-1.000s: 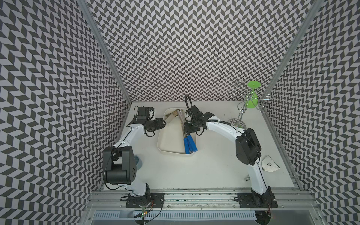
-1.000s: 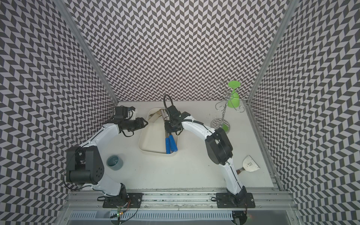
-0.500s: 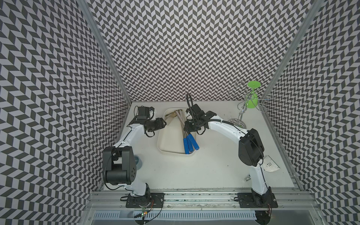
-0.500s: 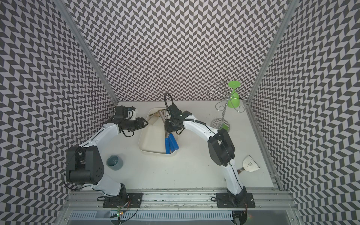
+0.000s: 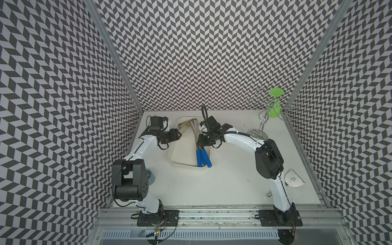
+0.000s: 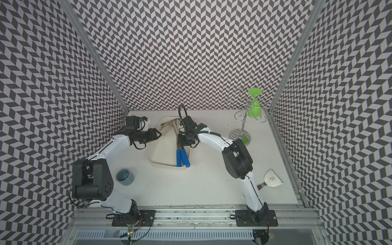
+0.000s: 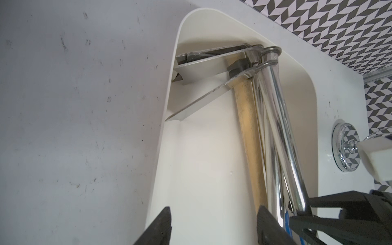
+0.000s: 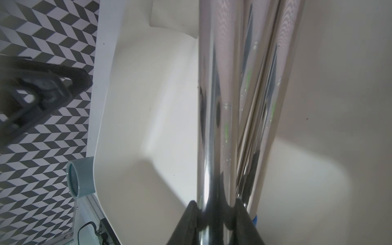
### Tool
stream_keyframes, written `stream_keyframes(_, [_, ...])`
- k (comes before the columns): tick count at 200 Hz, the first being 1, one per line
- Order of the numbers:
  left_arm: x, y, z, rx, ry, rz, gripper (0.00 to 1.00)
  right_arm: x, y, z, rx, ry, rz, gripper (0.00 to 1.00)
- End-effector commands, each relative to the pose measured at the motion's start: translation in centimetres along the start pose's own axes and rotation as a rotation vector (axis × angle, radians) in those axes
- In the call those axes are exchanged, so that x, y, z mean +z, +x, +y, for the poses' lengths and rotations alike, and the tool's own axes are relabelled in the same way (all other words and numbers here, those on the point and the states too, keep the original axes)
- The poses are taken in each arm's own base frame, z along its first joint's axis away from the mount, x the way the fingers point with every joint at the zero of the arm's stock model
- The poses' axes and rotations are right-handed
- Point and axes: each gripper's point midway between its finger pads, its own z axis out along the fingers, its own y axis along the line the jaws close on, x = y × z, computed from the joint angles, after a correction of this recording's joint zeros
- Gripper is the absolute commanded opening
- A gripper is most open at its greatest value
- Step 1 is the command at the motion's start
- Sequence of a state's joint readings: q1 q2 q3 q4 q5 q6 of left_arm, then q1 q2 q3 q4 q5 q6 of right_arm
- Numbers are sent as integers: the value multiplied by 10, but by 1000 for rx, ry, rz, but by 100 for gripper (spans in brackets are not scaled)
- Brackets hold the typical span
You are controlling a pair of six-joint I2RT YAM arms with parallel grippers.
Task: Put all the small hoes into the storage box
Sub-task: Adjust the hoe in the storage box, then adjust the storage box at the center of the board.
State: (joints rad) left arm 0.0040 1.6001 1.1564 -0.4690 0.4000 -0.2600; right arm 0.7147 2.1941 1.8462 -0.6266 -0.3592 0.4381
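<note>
The small hoe's blue grip (image 5: 207, 163) is lying across the near rim of the storage box. So my left gripper should hold the box's side rim (image 7: 156, 175) while my right gripper moves the hoe in.
The storage box (image 5: 182, 150) (image 6: 161, 152) (image 7: 167, 127) (image 8: 137, 106) is a cream tub mid-table. Several hoes lie lengthwise in it, blades at the far end. One has a wooden shaft (image 7: 248, 131); the others are chrome with blue grips (image 5: 199, 158) (image 6: 179, 158) at the near rim. My right gripper (image 5: 200, 142) (image 6: 182, 142) (image 8: 216, 203) reaches down into the box, shut on the chrome shaft of the small hoe (image 8: 209, 106). My left gripper (image 5: 180, 134) (image 6: 160, 134) (image 7: 214, 214) hovers open over the box's left side, holding nothing.
A teal cup (image 6: 125, 177) (image 8: 80, 180) stands front left, beside the left arm. A wire glass rack with a green glass (image 5: 273, 106) (image 6: 253, 106) stands at the back right. A metal scraper (image 5: 293, 178) (image 6: 273, 179) lies near the right edge.
The right arm's elbow swayed slightly, and the blue grips shifted a little at the box's near rim. The left arm has not moved.
</note>
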Motion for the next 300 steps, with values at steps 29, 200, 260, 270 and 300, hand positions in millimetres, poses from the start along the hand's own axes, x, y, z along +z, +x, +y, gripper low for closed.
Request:
stream_keyframes(29, [-3,-23,20,66,-201,-64,65,-7,-15,13,-37,-50,-36,18])
stream_keyframes(200, [66,74,24,145,-190,314,0,-53,-62,6,69,-80,-173,4])
stream_keyframes(260, [60,96,16,104,-142,336,0,-63,-78,-1,114,-123,-238,2])
stream_keyframes(270, [61,99,15,100,-134,343,0,-65,-80,2,105,-138,-248,1])
stream_keyframes(300, [64,101,15,88,-120,348,0,-87,-89,11,91,-163,-310,0])
